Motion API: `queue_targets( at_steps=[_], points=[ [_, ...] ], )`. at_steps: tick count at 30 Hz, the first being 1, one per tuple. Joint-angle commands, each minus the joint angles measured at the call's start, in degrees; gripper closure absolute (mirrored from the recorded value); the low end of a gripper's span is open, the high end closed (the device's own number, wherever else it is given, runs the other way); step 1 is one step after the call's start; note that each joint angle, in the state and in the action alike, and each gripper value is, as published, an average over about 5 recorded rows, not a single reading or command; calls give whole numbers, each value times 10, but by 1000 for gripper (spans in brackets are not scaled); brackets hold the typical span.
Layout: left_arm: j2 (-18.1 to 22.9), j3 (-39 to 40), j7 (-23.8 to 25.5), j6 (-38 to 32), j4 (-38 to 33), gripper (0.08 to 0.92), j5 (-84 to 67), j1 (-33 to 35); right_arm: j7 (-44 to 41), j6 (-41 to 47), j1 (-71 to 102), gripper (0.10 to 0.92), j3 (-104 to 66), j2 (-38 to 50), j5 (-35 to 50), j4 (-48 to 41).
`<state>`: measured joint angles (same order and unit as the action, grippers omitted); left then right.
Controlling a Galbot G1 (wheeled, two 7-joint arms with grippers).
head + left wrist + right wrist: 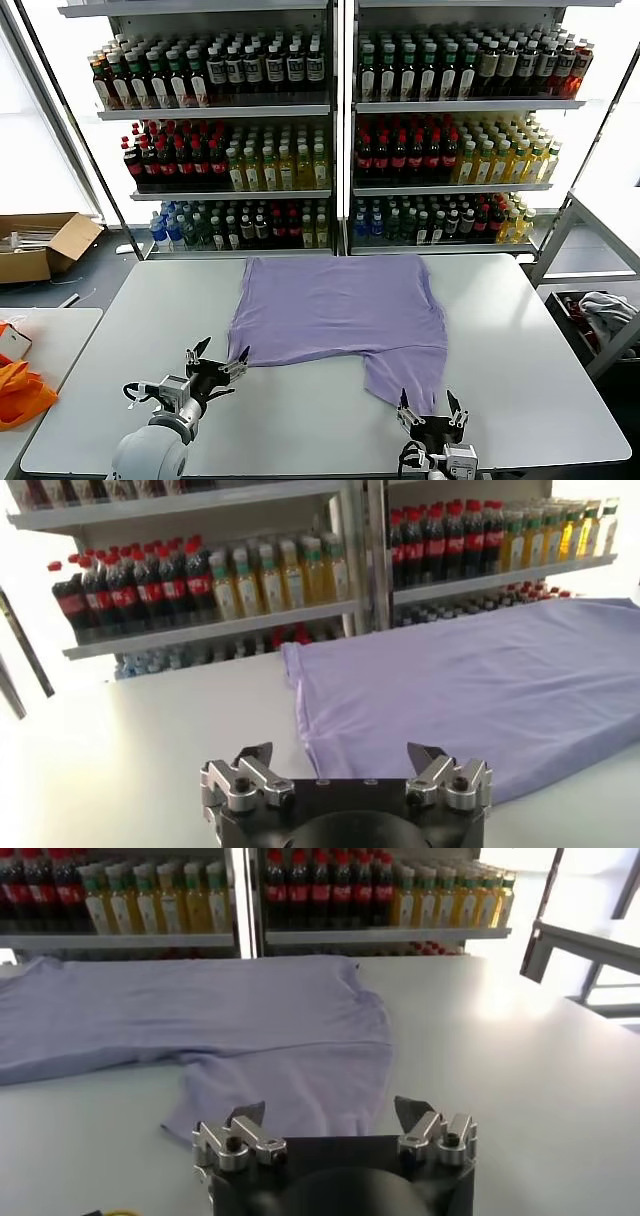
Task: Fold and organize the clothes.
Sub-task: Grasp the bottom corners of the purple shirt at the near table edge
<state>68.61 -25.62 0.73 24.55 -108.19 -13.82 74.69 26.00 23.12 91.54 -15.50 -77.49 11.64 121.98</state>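
Observation:
The left gripper's open fingers are still above the lavender T-shirt's free near corner (pixel 235 351), so the robot should lower them next until they are on both sides of the T-shirt's edge (pixel 324 766) before it closes them.
A lavender T-shirt (pixel 335 310) lies spread flat, plain side up, on the white table (pixel 540 350). One part of it hangs toward the near edge at the right. My left gripper (pixel 225 358) stands open just off the shirt's near left corner, nothing between its fingers. In the left wrist view the T-shirt (pixel 470 680) edge lies right ahead of the left gripper (pixel 340 752). My right gripper (pixel 430 403) is open at the tip of the near hanging part. In the right wrist view the T-shirt (pixel 250 1018) ends just before the right gripper (pixel 330 1111).
Shelves of drink bottles (pixel 330 130) stand behind the table. An orange cloth (pixel 20 390) lies on a side table at the left, a cardboard box (pixel 40 245) sits on the floor beyond it. A grey-white cloth bundle (pixel 605 310) rests in a rack at the right.

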Motion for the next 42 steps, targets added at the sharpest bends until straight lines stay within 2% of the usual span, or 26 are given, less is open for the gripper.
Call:
queue_targets(
  at_steps=[1, 25, 28, 31, 42],
  points=[
    [-7, 6, -1, 18, 19, 177, -28, -14, 5, 2, -1, 203, 6, -4, -1, -6],
    [-5, 13, -5, 32, 10, 177, -46, 15, 16, 3, 6, 219, 8, -6, 7, -15],
    [-5, 14, -5, 32, 9, 191, -46, 20, 15, 2, 7, 284, 10, -7, 6, -18],
    [-5, 15, -5, 33, 7, 252, -45, 23, 15, -4, 9, 371, 12, -9, 5, -21],
    [-1, 21, -4, 37, 3, 572, -37, 31, 9, -19, 20, 691, 9, -12, 7, -27]
  ],
)
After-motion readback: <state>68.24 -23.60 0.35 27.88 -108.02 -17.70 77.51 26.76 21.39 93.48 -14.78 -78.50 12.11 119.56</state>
